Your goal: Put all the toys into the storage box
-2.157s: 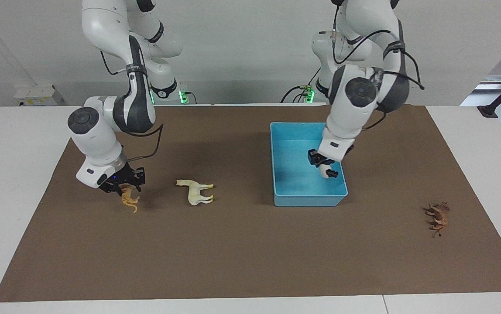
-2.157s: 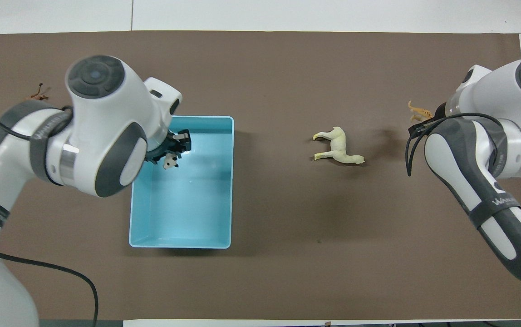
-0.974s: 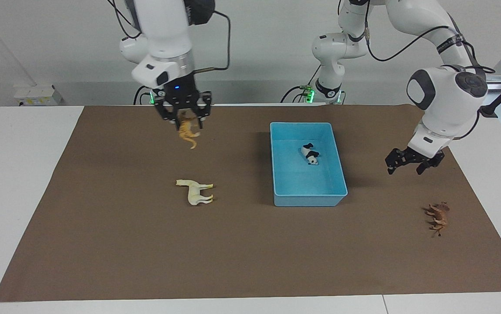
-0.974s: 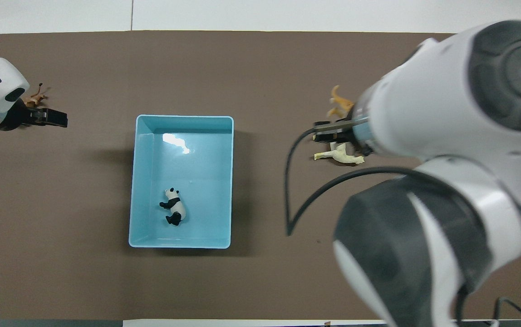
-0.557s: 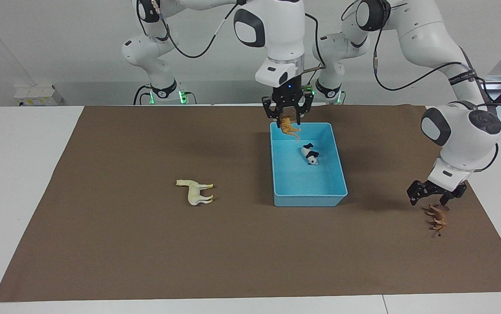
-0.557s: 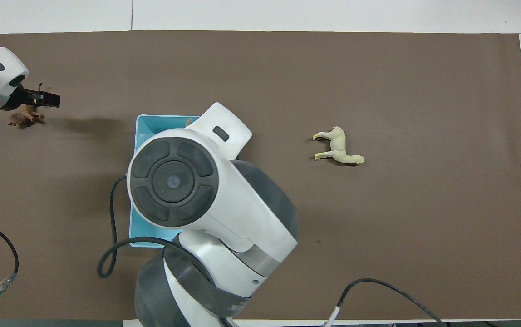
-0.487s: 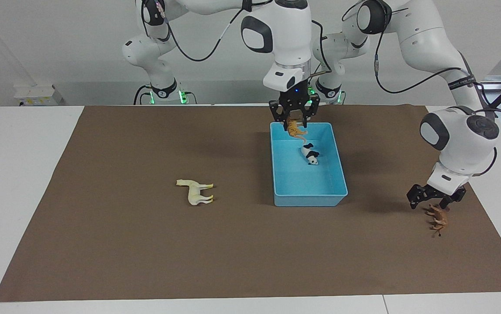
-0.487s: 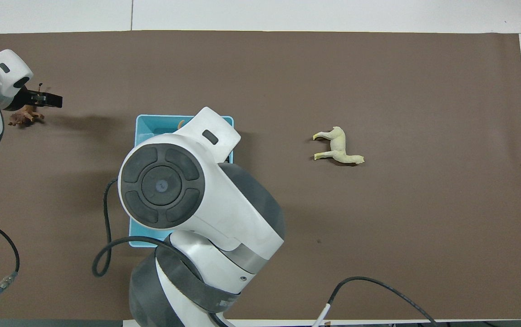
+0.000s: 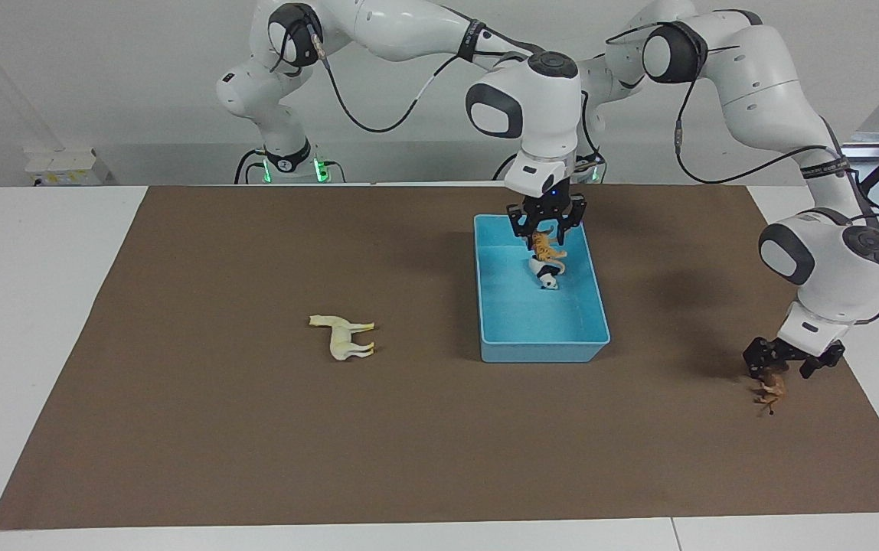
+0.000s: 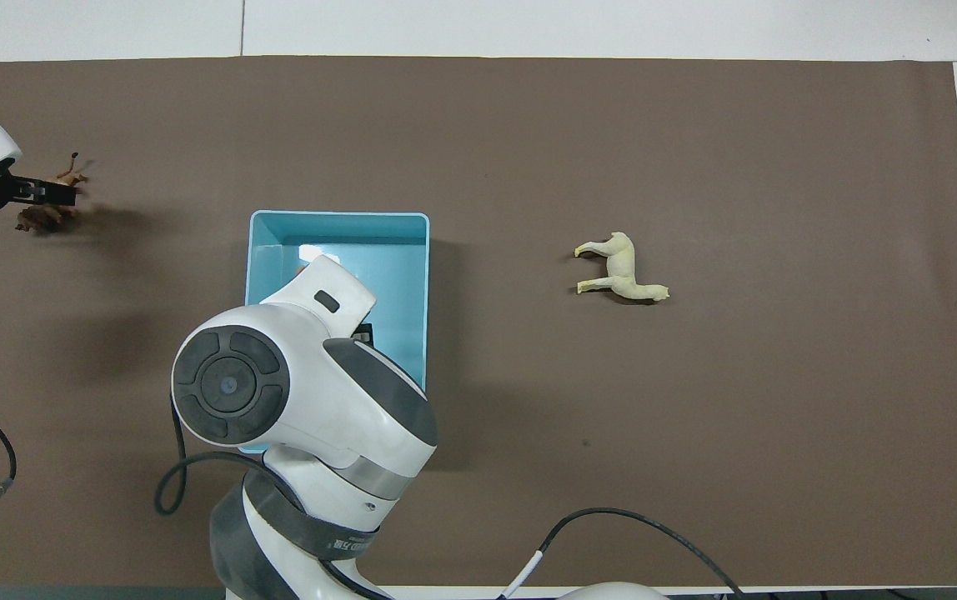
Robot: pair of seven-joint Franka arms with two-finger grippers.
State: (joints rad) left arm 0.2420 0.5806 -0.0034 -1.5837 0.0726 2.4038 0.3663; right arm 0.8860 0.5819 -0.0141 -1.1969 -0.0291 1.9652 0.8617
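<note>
The storage box [image 10: 385, 260] lies beneath my right arm, so my right gripper should release the tiger and retreat before my left gripper brings the brown maned animal [image 9: 770, 389] over.
The light-blue storage box [image 9: 543, 352] sits on the brown mat; it also shows in the overhead view [image 10: 337, 217]. The panda [image 9: 546, 275] lies inside it. My right gripper [image 9: 547, 227] reaches across, shut on the orange tiger [image 9: 546, 246], which hangs inside the box just above the panda. The right arm hides both in the overhead view. My left gripper [image 9: 789, 366] is open and low over the brown maned animal [image 9: 769, 389], toward the left arm's end; both show in the overhead view, gripper [image 10: 43, 193] and animal [image 10: 41, 217]. The cream horse [image 9: 344, 337] lies on its side on the mat [image 10: 622, 271].
A brown mat [image 9: 256, 459] covers most of the white table. The right arm's elbow [image 10: 278, 392] hangs over the part of the box nearer the robots. A cable loops near the table edge at the robots' end [image 10: 612, 517].
My right gripper carried the tiger from the mat beside the cream horse up and over the box, then lower, down toward the panda. My left gripper dropped down onto the brown animal.
</note>
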